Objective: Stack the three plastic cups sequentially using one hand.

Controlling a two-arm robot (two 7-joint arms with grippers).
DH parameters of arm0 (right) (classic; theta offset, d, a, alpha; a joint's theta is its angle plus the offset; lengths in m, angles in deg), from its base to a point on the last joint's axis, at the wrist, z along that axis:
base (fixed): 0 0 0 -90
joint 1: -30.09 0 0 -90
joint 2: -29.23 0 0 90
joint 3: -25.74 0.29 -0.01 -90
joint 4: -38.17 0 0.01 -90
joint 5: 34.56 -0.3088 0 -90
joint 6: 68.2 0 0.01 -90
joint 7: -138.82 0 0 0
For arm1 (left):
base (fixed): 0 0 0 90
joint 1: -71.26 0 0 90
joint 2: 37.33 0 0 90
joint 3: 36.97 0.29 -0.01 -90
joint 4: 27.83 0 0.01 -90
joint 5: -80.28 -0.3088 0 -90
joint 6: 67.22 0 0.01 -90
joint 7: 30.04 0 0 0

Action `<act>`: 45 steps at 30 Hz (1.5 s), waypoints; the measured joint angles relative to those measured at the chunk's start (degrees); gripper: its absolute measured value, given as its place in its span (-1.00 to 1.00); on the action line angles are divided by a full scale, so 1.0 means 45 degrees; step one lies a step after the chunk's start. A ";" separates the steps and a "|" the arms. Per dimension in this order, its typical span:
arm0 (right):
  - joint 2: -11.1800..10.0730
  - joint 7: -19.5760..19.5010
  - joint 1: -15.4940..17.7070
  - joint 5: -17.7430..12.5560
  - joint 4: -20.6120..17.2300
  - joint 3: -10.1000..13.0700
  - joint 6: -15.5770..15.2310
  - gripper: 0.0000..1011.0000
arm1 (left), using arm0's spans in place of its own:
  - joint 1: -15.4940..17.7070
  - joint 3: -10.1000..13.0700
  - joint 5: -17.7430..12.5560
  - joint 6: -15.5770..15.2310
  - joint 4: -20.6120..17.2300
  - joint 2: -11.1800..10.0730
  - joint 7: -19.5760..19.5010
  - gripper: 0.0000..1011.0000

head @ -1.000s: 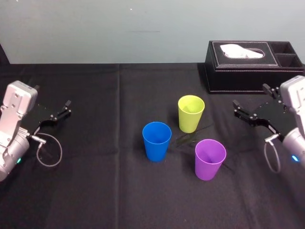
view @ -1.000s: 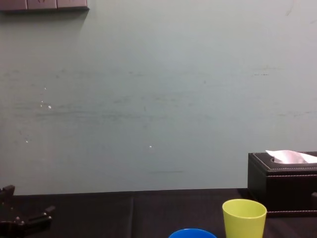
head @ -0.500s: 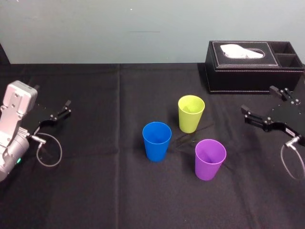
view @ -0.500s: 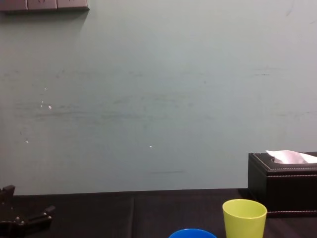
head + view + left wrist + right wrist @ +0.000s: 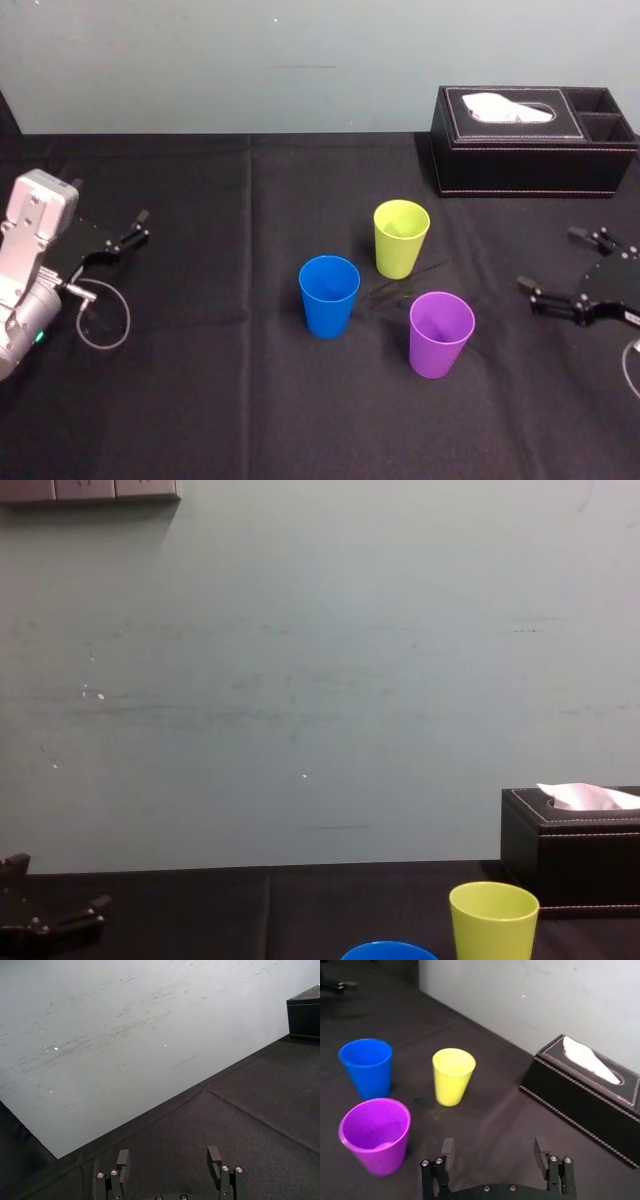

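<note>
The purple cup gets narrower toward its base. It will sink into the blue cup almost to its rim when I lower it.
Three plastic cups stand upright and apart on the black tablecloth: a blue cup, a yellow-green cup behind it to the right, and a purple cup nearest the front. My right gripper hangs open to the right of the purple cup, touching nothing. In the right wrist view the right gripper has empty space between its fingers, with the purple cup, blue cup and yellow-green cup ahead of it. My left gripper rests open at the far left.
A black tissue box with white tissue stands at the back right, behind the right gripper. The black cloth is bare at the front and left. A pale wall closes off the back of the table.
My right gripper has moved level toward the front right, its grey wrist leaving the head view. It stays open. The cups and left arm have not moved.
</note>
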 joint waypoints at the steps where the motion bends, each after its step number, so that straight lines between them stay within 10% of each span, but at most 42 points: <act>1: -0.0097 0.0215 0.0140 -0.0085 -0.0052 0.0106 -0.0014 0.98 | 0.0000 0.0000 0.0001 0.0000 0.0000 0.0000 0.0000 1.00; 45: 0.0246 0.2745 0.1035 -0.0236 -0.0648 -0.0103 -0.0255 0.98 | 0.0000 0.0000 0.0001 0.0000 0.0000 0.0000 0.0000 1.00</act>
